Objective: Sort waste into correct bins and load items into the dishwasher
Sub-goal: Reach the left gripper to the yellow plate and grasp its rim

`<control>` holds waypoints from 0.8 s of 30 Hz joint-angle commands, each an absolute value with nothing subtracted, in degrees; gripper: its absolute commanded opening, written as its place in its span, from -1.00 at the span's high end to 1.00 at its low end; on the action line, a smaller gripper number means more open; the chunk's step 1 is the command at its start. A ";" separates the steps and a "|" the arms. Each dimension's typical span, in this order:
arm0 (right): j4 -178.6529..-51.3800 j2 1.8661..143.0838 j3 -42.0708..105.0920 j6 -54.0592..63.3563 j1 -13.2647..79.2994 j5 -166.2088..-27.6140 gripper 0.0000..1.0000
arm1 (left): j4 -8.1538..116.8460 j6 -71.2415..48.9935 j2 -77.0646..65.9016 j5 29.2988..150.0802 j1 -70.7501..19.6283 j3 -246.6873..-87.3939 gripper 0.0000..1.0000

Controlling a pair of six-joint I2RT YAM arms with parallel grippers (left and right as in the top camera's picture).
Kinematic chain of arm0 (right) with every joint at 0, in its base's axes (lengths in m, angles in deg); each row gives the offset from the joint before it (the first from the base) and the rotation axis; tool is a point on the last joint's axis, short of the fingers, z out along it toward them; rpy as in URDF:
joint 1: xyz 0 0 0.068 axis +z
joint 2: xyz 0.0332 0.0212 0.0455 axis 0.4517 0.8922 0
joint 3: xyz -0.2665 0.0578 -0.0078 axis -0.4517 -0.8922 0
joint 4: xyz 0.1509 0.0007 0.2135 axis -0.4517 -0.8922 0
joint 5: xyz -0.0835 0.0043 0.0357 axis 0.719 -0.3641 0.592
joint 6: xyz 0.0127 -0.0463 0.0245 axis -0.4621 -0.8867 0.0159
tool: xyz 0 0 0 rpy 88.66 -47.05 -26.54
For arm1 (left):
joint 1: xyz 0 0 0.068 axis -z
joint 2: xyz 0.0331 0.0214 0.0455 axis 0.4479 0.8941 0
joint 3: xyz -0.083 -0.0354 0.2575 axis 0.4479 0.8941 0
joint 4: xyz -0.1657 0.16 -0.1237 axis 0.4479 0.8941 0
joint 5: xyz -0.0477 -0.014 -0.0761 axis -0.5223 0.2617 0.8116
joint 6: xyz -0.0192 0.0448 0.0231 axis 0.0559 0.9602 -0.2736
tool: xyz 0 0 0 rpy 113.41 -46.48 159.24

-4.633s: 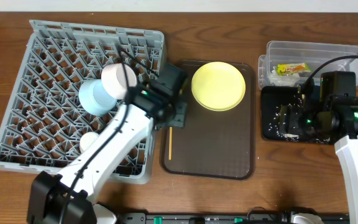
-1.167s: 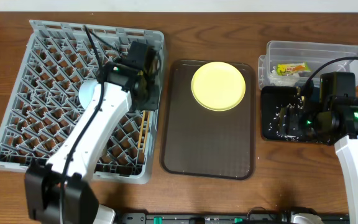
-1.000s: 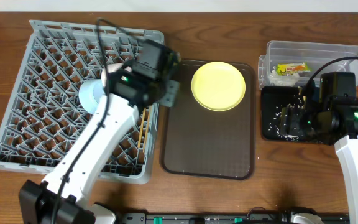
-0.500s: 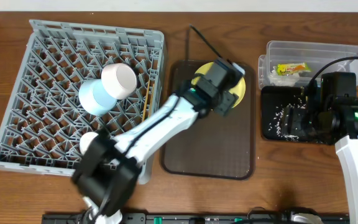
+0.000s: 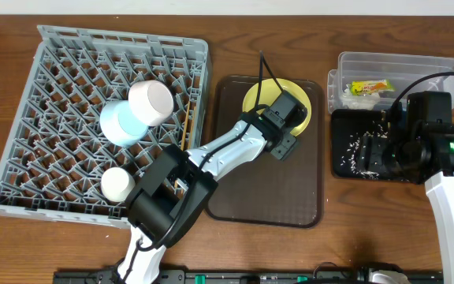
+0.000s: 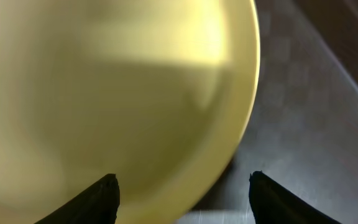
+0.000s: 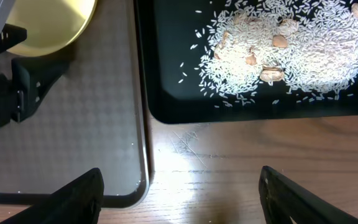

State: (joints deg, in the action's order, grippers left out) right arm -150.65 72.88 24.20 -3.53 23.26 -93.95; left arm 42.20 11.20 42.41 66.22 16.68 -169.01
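The yellow plate's front rim (image 6: pixel 211 185) runs at a slant across the open fingers of my left gripper. Next, I turn the fingers square to the plate's side nearer the black tray (image 5: pixel 308 118) before I lift.
The yellow plate (image 5: pixel 268 99) lies at the back of the brown serving tray (image 5: pixel 266 189). My left gripper (image 5: pixel 284 142) is open and low, its jaws straddling the plate's front right rim (image 6: pixel 166 93); it also shows in the right wrist view (image 7: pixel 17 93). The grey rack (image 5: pixel 124 37) holds the light blue bowl (image 5: pixel 119 122), a white bowl (image 5: pixel 151 101), another small white one (image 5: pixel 117 183) and the chopsticks (image 5: pixel 185 126). My right gripper (image 5: pixel 396 150) is open and empty over bare table just in front of the black tray (image 5: pixel 345 170), which holds rice (image 7: pixel 291 43). The wrapper (image 5: pixel 369 87) lies in the clear tub (image 5: pixel 400 63).
The brown tray's front right corner (image 7: pixel 138 186) sits close to the black tray's left wall (image 7: pixel 143 74), with bare wooden table (image 7: pixel 229 162) under my right gripper. The left arm stretches across the rack's right edge and the brown tray.
The left arm lifted the chopsticks off the brown tray, left them in the rack, then swung right to the yellow plate. The right arm has not moved.
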 commanded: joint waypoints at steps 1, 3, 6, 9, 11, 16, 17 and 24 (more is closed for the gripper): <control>-150.76 72.53 24.37 -3.35 23.02 -93.36 -0.56 | 46.62 10.26 42.84 66.15 16.61 -168.99 -0.23; -150.79 72.53 24.37 -3.55 23.02 -93.38 -0.56 | 50.97 10.24 42.84 67.55 16.61 -168.99 -0.16; -150.81 72.53 24.37 -3.55 23.02 -93.36 -0.55 | 55.43 10.24 42.84 71.37 16.61 -168.99 -0.07; -150.85 72.53 24.37 -3.55 23.02 -93.38 -0.55 | 59.84 10.24 42.84 75.64 16.61 -168.99 0.19; -150.87 72.53 24.37 -3.55 23.02 -93.38 -0.54 | 61.11 10.22 42.84 76.75 16.61 -168.99 0.19; -150.83 72.53 24.37 -3.53 23.02 -93.38 -0.54 | 61.66 9.85 42.84 76.90 16.72 -168.99 0.20; -150.83 72.53 24.37 -3.53 23.02 -93.38 -0.54 | 61.57 9.83 42.84 76.90 16.77 -168.99 0.21; -150.81 72.53 24.37 -3.53 23.02 -93.38 -0.54 | 61.05 9.85 42.84 76.88 16.87 -168.99 0.62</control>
State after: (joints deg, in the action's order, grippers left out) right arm -150.76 72.88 24.20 -3.55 23.26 -93.95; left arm 60.50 10.20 41.86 76.12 16.74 -169.79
